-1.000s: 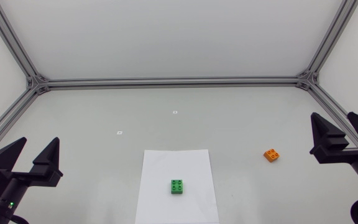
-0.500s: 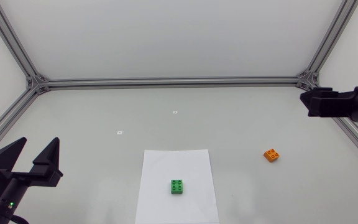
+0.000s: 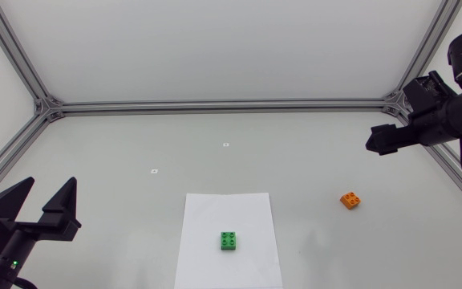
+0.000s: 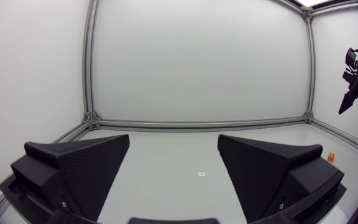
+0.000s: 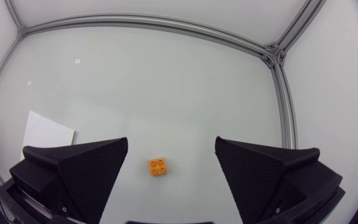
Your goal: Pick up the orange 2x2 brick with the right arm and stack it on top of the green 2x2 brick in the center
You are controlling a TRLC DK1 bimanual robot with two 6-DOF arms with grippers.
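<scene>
The robot should expect another marker hidden under the orange brick (image 3: pixel 350 200) when it lifts the brick, because small white markers (image 3: pixel 154 171) dot the table behind the paper.
The orange 2x2 brick (image 3: pixel 350 200) lies studs up on the table, right of the middle. The green 2x2 brick (image 3: pixel 229 240) sits on a white sheet of paper (image 3: pixel 215 210) at the front centre. My right gripper (image 3: pixel 374 145) hangs high above the table, beyond the orange brick, pointing down. In the right wrist view it (image 5: pixel 171 143) is open, with the orange brick (image 5: pixel 158 166) far below, between its fingers. My left gripper (image 3: pixel 42 202) rests open at the front left, empty (image 4: pixel 173 138). From there the orange brick (image 4: pixel 330 157) shows small and far off.
An aluminium frame (image 3: pixel 223 105) runs along the back and side edges of the table. Two small white markers (image 3: pixel 225 144) lie on the table behind the paper. The paper's corner (image 5: pixel 45 132) shows beside my right gripper's finger.
My right arm has risen from the table's right edge, and its gripper has tilted down and moved toward the middle. The left arm and both bricks have not moved.
</scene>
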